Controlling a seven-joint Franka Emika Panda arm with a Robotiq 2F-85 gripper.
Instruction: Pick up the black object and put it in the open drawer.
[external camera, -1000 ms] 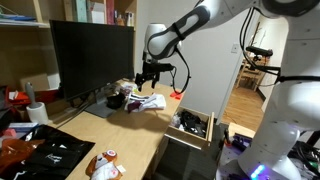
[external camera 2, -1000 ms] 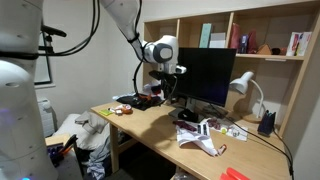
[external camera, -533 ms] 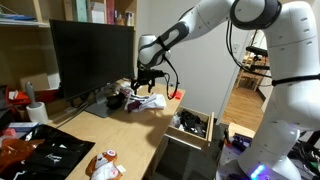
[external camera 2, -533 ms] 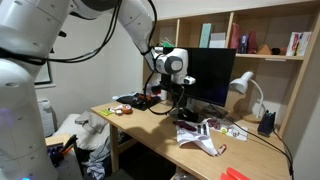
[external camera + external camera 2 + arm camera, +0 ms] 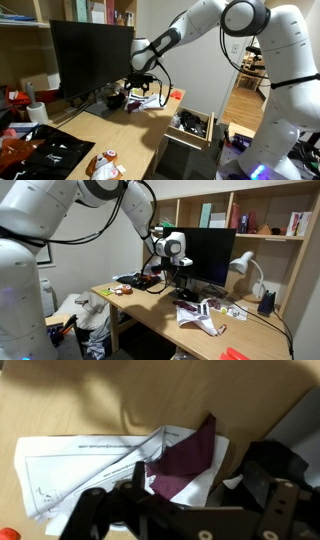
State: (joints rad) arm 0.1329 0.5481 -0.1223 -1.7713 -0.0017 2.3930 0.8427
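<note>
The black object (image 5: pixel 274 458) lies beside the monitor's foot, clear of the maroon sheet (image 5: pixel 187 458), so the robot's open gripper should keep heading toward it until the fingers are on either side of it.
The black object (image 5: pixel 117 100) is a small dark lump on the desk beside the monitor's foot; it also shows in an exterior view (image 5: pixel 186 296). My gripper (image 5: pixel 138 88) is still well above the desk next to it, moving down over white papers (image 5: pixel 150 101), and looks open and empty. In the wrist view the fingers (image 5: pixel 185 512) are spread over the papers and a maroon sheet (image 5: pixel 185 455); a dark shape (image 5: pixel 272 458) at the right edge may be the black object. The open drawer (image 5: pixel 205 138) juts out of the desk's side with dark things inside.
A large black monitor (image 5: pixel 90 55) stands right behind the gripper. Printed packets (image 5: pixel 40 155) and a toy (image 5: pixel 105 165) lie on the near desk end. A white lamp (image 5: pixel 243 268) and shelves (image 5: pixel 260 230) stand behind. An orange item (image 5: pixel 177 95) lies near the papers.
The arm has swung toward the monitor and lowered, bringing the gripper to above the papers, still well above and short of the black object. Nothing was taken hold of.
</note>
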